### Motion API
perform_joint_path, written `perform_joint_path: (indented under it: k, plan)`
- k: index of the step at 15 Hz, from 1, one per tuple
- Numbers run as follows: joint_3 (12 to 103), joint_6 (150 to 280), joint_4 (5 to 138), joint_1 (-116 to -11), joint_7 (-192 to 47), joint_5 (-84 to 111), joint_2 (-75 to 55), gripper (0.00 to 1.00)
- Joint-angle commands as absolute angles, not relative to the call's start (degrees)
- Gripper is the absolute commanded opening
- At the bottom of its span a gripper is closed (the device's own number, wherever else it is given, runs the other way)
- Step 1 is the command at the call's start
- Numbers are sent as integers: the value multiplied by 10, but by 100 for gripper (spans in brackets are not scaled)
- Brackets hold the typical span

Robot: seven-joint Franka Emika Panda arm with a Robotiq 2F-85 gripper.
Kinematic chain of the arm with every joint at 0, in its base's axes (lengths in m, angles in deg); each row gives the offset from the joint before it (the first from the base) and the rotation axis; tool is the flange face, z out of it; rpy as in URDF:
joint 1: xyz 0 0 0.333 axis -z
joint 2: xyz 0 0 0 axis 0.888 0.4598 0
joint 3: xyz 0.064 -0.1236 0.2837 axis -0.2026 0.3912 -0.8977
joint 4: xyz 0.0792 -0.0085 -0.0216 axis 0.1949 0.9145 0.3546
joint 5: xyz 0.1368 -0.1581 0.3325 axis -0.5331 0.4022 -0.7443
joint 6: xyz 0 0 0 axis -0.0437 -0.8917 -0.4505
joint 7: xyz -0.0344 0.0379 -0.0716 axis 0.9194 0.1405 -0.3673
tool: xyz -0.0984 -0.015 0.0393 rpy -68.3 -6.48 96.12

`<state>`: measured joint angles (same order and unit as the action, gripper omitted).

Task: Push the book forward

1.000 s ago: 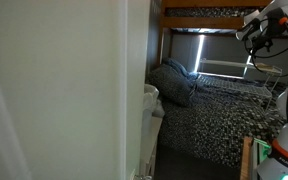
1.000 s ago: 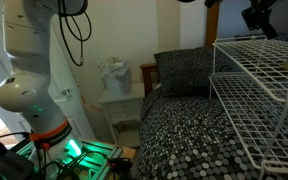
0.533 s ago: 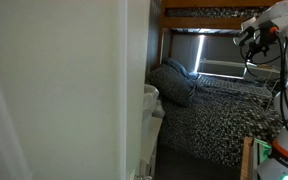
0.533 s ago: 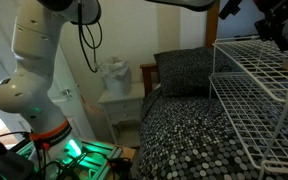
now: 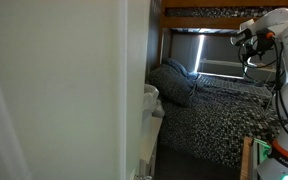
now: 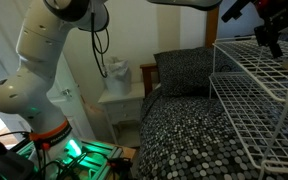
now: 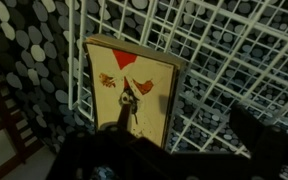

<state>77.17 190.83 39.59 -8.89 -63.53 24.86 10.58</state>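
The book [image 7: 134, 95] is lying flat and there is open wire [image 7: 190, 138] next to the book's near edge, so the robot's gripper should keep going until it gets past that edge, and then close for the push.
A book [image 7: 132, 88] with a tan cover and red figures lies flat on the top shelf of a white wire rack [image 7: 234, 60]. In the wrist view my gripper [image 7: 184, 135] hangs just above the rack. Its dark left finger overlaps the book's near edge and its right finger is over bare wire, with a wide gap between them, so it is open and empty. In both exterior views the gripper [image 5: 247, 40] [image 6: 269, 25] is high up over the rack [image 6: 254, 90]. The book is not clear in the exterior views.
The rack stands on a bed with a black-and-white dotted cover [image 6: 184, 130] and a dark pillow [image 6: 184, 70]. A wooden bunk frame [image 5: 199, 12] runs overhead. A white nightstand [image 6: 119, 100] stands beside the bed, and a white wall panel [image 5: 54, 90] blocks much of an exterior view.
The arm has swung over the rack and the gripper has come down a little toward the top shelf. The book has not visibly moved.
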Motion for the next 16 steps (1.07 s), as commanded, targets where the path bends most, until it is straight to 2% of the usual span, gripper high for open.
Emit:
perform_joint_path:
  k: [1,6,13,15,16]
  plan:
    - [746,1886,286,-36,-683,180,160,100]
    - [748,1906,203,1,-798,138,216,100]
    - [752,2032,125,28,-963,121,291,100]
    - [761,2077,110,31,-1014,129,309,74]
    - [768,2100,103,33,-1039,134,319,65]
